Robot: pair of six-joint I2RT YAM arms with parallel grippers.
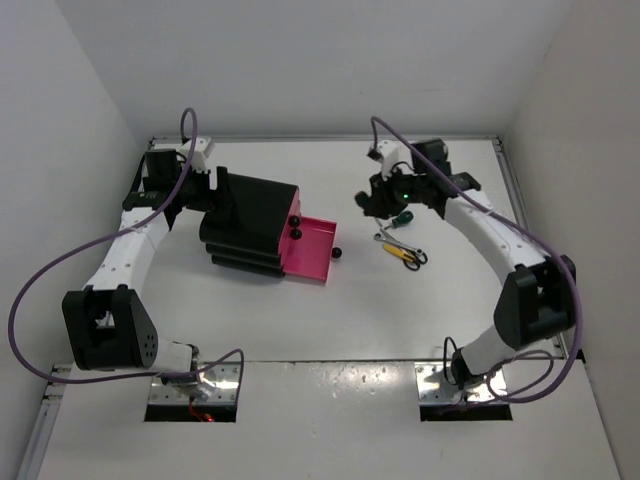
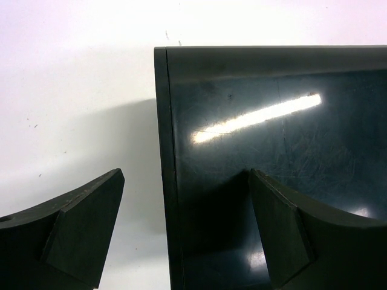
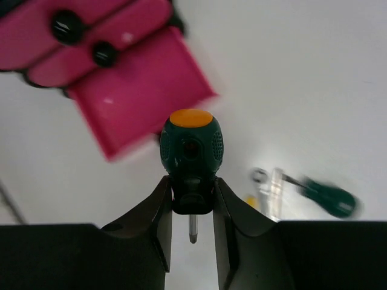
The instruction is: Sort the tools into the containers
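Note:
I should go on carrying the stubby green screwdriver with my right gripper toward the lowest pink drawer (image 1: 312, 250), open and empty, until the screwdriver is inside (image 1: 318, 238), then let go.
My right gripper (image 3: 192, 181) is shut on a stubby green screwdriver (image 3: 191, 144) with an orange cap, held above the table with its tip pointing back between the fingers. It hangs right of the black drawer unit (image 1: 250, 222), whose lowest pink drawer (image 1: 310, 250) is pulled out; the two drawers above it (image 3: 91, 36) are pushed in. On the table lie a second green-handled screwdriver (image 3: 329, 198), a slim silver wrench (image 3: 266, 181) and a yellow-and-black piece (image 1: 410, 256). My left gripper (image 2: 184, 232) is open, its fingers straddling the drawer unit's left edge (image 2: 166, 151).
White walls close in the table on the left, back and right. The drawers' round black knobs (image 1: 338, 252) stick out toward the right arm. A purple cable loops from each arm.

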